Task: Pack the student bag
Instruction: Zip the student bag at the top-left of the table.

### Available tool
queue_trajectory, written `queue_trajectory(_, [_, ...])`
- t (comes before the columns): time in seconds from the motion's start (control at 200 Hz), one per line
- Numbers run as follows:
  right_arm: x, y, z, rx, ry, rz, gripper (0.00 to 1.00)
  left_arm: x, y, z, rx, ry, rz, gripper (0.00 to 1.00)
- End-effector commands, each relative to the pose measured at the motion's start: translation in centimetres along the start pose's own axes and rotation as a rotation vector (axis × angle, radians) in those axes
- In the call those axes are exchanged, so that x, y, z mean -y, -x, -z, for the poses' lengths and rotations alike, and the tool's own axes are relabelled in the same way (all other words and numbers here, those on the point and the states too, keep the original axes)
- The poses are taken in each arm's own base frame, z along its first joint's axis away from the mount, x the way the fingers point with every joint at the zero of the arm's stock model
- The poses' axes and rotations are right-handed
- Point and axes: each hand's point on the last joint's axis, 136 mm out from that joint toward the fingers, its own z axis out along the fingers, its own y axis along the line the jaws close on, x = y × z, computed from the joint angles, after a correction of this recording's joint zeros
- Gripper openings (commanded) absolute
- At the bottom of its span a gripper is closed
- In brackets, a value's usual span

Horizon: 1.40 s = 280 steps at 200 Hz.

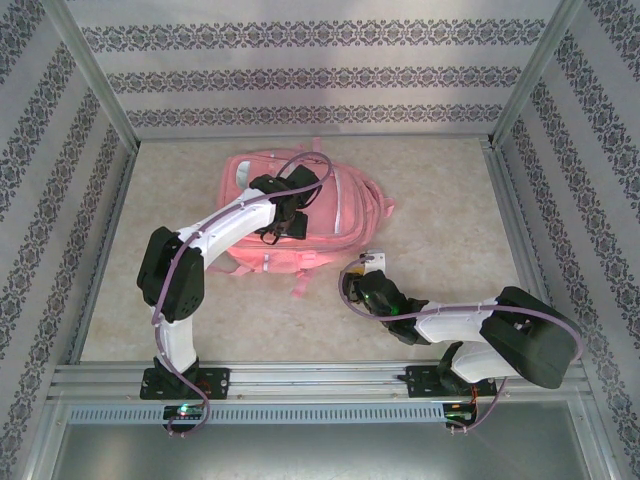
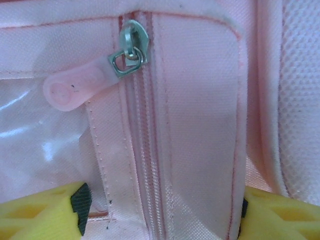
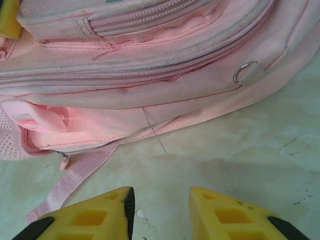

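Observation:
I see the pocket zipper shut under my left gripper, but the lower zipper's slider is by the strap, so my right gripper should pull its tab along.
The student bag is a pink backpack lying flat in the middle of the table. My left gripper hovers right over its front. In the left wrist view, the left gripper stands open, its yellow fingertips wide apart on either side of a closed pocket zipper. The metal slider with its pale pink rubber pull tab lies just ahead. My right gripper is low over the table by the bag's near right side. It is open, with bare tabletop between its fingers.
A loose pink strap trails onto the table ahead and left of the right gripper. A metal ring sits on the bag's side. Aluminium rails and patterned walls enclose the beige tabletop.

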Motion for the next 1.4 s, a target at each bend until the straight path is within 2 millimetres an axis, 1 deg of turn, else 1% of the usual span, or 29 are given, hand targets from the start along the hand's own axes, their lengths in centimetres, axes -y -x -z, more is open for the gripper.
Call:
queue_trajectory(0.0, [-0.2,0.3,-0.2,0.004,0.014,-0.030,0.36,-1.7,-0.5,-2.1,-0.049,0.081,-0.017,0.69])
queue_trajectory(0.06, [-0.4,0.4,-0.2,0.006,0.018,-0.033,0.35,-1.6,-0.3,-2.4,-0.050,0.094,-0.013,0.64])
queue_trajectory(0.19, [-0.5,0.4,-0.1,0.005,0.025,-0.036,0.35,-1.0,0.1,-2.7,-0.050,0.078,0.007,0.45])
queue_trajectory(0.345, [-0.8,0.5,-0.1,0.001,0.035,-0.021,0.34,-0.3,0.3,-2.5,-0.040,0.031,0.021,0.18])
queue_trajectory(0.4, [-1.1,0.7,-0.1,-0.003,0.043,-0.013,0.33,-0.3,0.5,-2.3,-0.035,0.025,0.021,0.09])
queue_trajectory(0.45, [-1.4,0.7,-0.2,-0.007,0.053,-0.008,0.33,-0.1,0.6,-2.1,-0.035,0.010,0.022,0.00])
queue_trajectory(0.565, [-2.1,0.9,-0.2,-0.013,0.079,0.005,0.33,0.0,1.1,-1.3,-0.036,-0.054,0.052,0.00])
queue_trajectory(0.63, [-2.7,0.8,-0.2,-0.022,0.105,0.025,0.32,0.0,1.5,-0.6,-0.031,-0.102,0.078,0.00])
queue_trajectory(0.714, [-3.2,0.3,-0.2,-0.045,0.131,0.060,0.32,-0.3,2.4,1.2,-0.003,-0.149,0.117,0.00])
queue_trajectory(0.724, [-3.9,1.0,-0.3,-0.030,0.144,0.059,0.32,-0.4,2.5,1.4,0.000,-0.152,0.124,0.00])
queue_trajectory(0.749, [-4.4,1.3,-0.4,-0.025,0.156,0.064,0.32,-0.5,2.7,2.0,0.009,-0.161,0.141,0.00])
queue_trajectory(0.874, [-6.0,1.5,-0.6,-0.014,0.214,0.103,0.34,-0.3,3.8,4.6,0.047,-0.227,0.197,0.00])
queue_trajectory(0.974, [-7.2,1.5,-0.9,0.007,0.245,0.153,0.36,0.1,4.2,6.1,0.048,-0.263,0.224,0.00])
queue_trajectory(1.019, [-7.5,1.5,-1.1,0.020,0.251,0.172,0.36,0.1,4.5,6.5,0.048,-0.274,0.239,0.00])
queue_trajectory(1.039, [-7.4,1.1,-1.3,0.013,0.247,0.182,0.37,0.2,4.6,6.7,0.051,-0.281,0.242,0.00])
queue_trajectory(1.064, [-7.8,1.4,-1.4,0.031,0.258,0.185,0.38,0.3,4.8,6.9,0.053,-0.287,0.247,0.00])
queue_trajectory(1.149, [-8.1,0.9,-1.8,0.049,0.277,0.219,0.41,0.3,5.2,7.6,0.061,-0.299,0.260,0.00])
queue_trajectory(1.269, [-8.7,0.0,-2.3,0.098,0.302,0.363,0.46,0.2,5.6,8.5,0.069,-0.320,0.285,0.00])
queue_trajectory(1.394, [-8.6,-1.1,-3.3,0.135,0.282,0.491,0.50,0.5,5.7,9.1,0.072,-0.350,0.312,0.00])
